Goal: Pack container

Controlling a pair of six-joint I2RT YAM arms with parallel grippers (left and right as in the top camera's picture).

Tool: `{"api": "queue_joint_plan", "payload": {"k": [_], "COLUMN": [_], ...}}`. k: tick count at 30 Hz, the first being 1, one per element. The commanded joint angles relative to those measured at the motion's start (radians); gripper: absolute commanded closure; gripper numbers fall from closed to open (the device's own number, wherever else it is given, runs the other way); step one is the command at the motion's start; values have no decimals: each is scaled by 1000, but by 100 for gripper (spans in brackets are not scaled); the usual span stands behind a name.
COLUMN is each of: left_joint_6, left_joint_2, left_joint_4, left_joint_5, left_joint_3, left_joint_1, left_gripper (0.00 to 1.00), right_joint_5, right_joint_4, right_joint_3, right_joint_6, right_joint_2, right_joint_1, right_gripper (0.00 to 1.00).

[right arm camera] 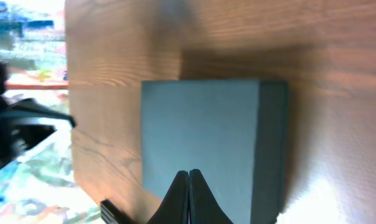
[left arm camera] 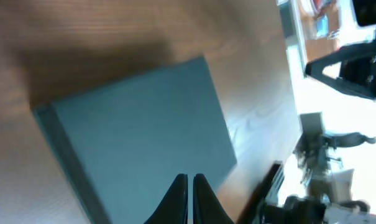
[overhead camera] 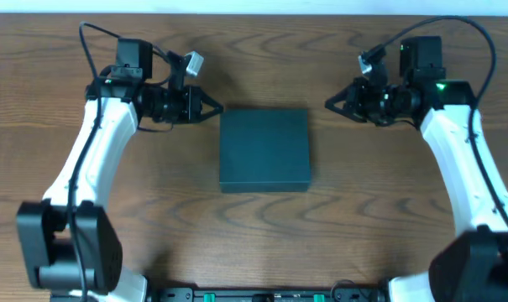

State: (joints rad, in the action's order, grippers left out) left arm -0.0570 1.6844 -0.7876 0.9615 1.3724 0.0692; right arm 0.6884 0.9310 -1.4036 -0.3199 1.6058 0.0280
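Note:
The container's lid (overhead camera: pixel 264 146) is shut and clear of my right gripper. I should keep moving my right gripper back toward the black rail (overhead camera: pixel 354 295) until its empty fingers open.
The dark teal-green container (overhead camera: pixel 264 149) lies closed on the wooden table, midway between the two arms. It also shows in the left wrist view (left arm camera: pixel 138 130) and in the right wrist view (right arm camera: pixel 203 140). My left gripper (overhead camera: pixel 217 108) is shut and empty, hovering just off the box's far left corner; its fingers (left arm camera: pixel 191 182) point over the lid. My right gripper (overhead camera: pixel 329 104) is shut and empty, off the box's far right corner; its fingers (right arm camera: pixel 189 176) also point over the lid. No snack packets are in view.
The brown wooden table (overhead camera: pixel 262 235) surrounds the box on all sides. A black rail runs along the table's front edge (overhead camera: pixel 262 294). The arm bases stand at the front left (overhead camera: pixel 69 243) and front right (overhead camera: pixel 480 260).

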Motion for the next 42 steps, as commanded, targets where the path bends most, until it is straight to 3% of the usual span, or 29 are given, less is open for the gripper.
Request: {"api": "queue_joint_plan", "payload": {"k": [1,4,7,14,20,21,22,23,24,42], "left_joint_6": [-171,-249,-249,-84,58,64,66,65,65,64], "left_joint_2": [-100,-220,-389,-950,-1257,-1277,-1291,-1300,-1301,-1300], "left_joint_4": [-97,-174,-117,-27,-50,-50,-50,-50,-50,-84], "left_joint_5": [-29,-19,11,-54,-135,-142,-142,-143,-142,-142], "left_joint_3": [-2,-92,-268,-710,-789,-789,-789,-789,-789,-790], "left_joint_1": [1,1,0,0,0,0,0,0,0,0], "left_gripper": [94,94,94,94,94,84,39,5,4,4], "right_joint_5": [-99,-129,-127,-60,-52,-52,-52,-52,-52,-56], "right_joint_4": [87,179,163,117,159,166,172,177,183,219], "right_joint_3": [-9,50,190,607,688,688,689,689,689,689], "right_joint_6": [92,153,164,149,33,18,6,-3,-11,-24], "right_joint_2": [-106,-246,-424,-1038,-1359,-1381,-1394,-1400,-1400,-1399], "right_joint_1": [-3,-2,-2,-1,-1,-1,-1,-1,-1,-1], "right_gripper": [98,98,99,98,98,89,69,33,1,1]}}
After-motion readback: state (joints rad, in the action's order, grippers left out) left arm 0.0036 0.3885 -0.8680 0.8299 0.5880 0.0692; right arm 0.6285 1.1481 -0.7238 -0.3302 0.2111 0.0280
